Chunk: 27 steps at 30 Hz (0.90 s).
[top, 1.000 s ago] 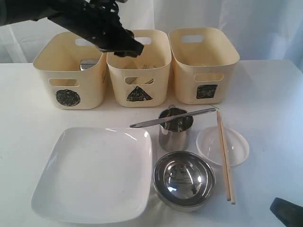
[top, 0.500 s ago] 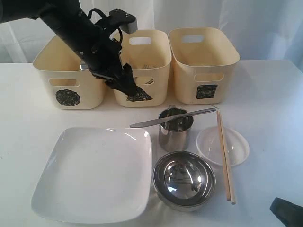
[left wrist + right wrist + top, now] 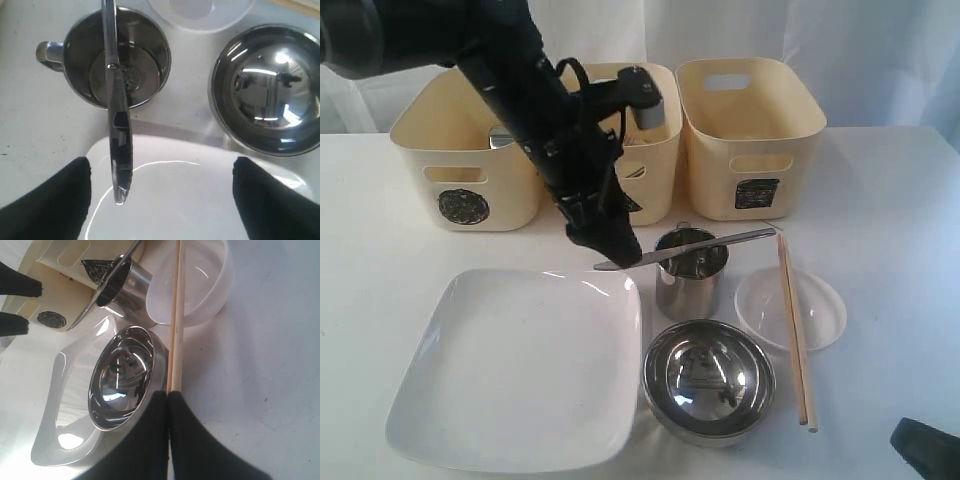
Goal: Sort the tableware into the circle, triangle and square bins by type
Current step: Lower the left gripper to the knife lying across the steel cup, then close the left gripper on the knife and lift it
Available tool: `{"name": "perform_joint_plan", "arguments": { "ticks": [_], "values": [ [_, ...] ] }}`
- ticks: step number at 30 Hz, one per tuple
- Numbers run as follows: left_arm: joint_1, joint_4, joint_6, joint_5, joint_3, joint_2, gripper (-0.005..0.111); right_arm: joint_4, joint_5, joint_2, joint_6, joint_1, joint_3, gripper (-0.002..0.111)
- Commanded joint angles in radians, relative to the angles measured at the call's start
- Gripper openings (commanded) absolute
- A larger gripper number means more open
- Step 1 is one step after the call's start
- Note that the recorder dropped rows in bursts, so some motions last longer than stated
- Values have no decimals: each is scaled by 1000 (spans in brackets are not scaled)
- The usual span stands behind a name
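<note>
The knife's end sticks out past the cup and points in between my open left fingers. My left gripper should keep going down and close on that free stretch.
A steel knife lies across the rim of a small steel cup, with its blade tip over the far corner of the large white square plate. My left gripper hangs open over that tip; in the left wrist view the knife points in between the fingers of the gripper, nearer one finger and touching neither. The steel bowl sits in front of the cup. Wooden chopsticks rest across the clear round dish. My right gripper is shut and empty just short of the chopsticks' near ends.
Three cream bins stand at the back: circle, triangle and square. A steel item shows inside the circle bin. My left arm crosses in front of the triangle bin. My right gripper sits at the table's near right corner.
My left arm has swung down from above the bins toward the table, and its open gripper now hangs at the knife's blade tip. The right gripper and the tableware have not moved.
</note>
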Motion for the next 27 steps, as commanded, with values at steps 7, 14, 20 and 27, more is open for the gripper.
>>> {"name": "perform_joint_plan", "arguments": {
  "ticks": [7, 14, 20, 27],
  "values": [
    [-36, 95, 12, -51, -6, 73, 79, -3, -5, -7, 1, 4, 5, 0],
    [-36, 113, 12, -134, -6, 109, 79, -3, -5, -7, 1, 4, 5, 0],
    [-36, 109, 16, -175, -6, 148, 79, -3, -5, -7, 1, 4, 5, 0],
    [-36, 109, 16, -234, -6, 154, 79, -3, -5, -7, 1, 4, 5, 0]
  ]
}}
